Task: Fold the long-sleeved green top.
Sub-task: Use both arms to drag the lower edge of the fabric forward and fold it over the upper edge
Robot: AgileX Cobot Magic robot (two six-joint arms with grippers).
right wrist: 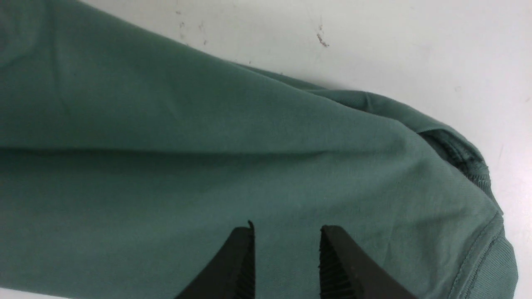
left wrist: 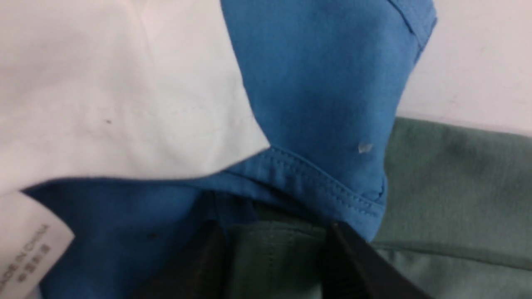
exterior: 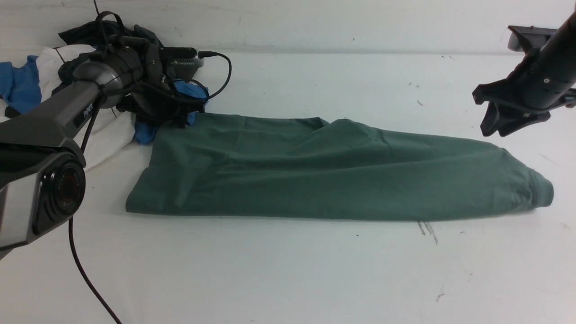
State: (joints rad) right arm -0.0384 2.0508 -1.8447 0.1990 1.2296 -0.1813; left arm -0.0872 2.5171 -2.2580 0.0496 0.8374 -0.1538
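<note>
Just the blue shirt's edge (left wrist: 341, 197) overlaps the green corner. I expect the green long-sleeved top (exterior: 313, 175) to slide out of the pile when I lift it.
The green long-sleeved top (exterior: 333, 175) lies folded into one long band across the middle of the table, its ribbed end at the right (right wrist: 490, 257). My left gripper (exterior: 186, 118) is down at the band's far left corner, against the clothes pile. Its fingers stand apart there, with a stitched green hem (left wrist: 274, 249) lying between them; this gripper (left wrist: 274, 232) is open. My right gripper (exterior: 493, 128) hangs in the air above the band's right end. It (right wrist: 286, 230) is open over the green cloth, with nothing between its fingers.
A heap of clothes sits at the back left: a blue shirt (left wrist: 324, 83), a white garment (left wrist: 104, 83) and a dark one (exterior: 90, 33). The blue shirt overlaps the green corner. A black cable (exterior: 81, 270) trails down the left front.
</note>
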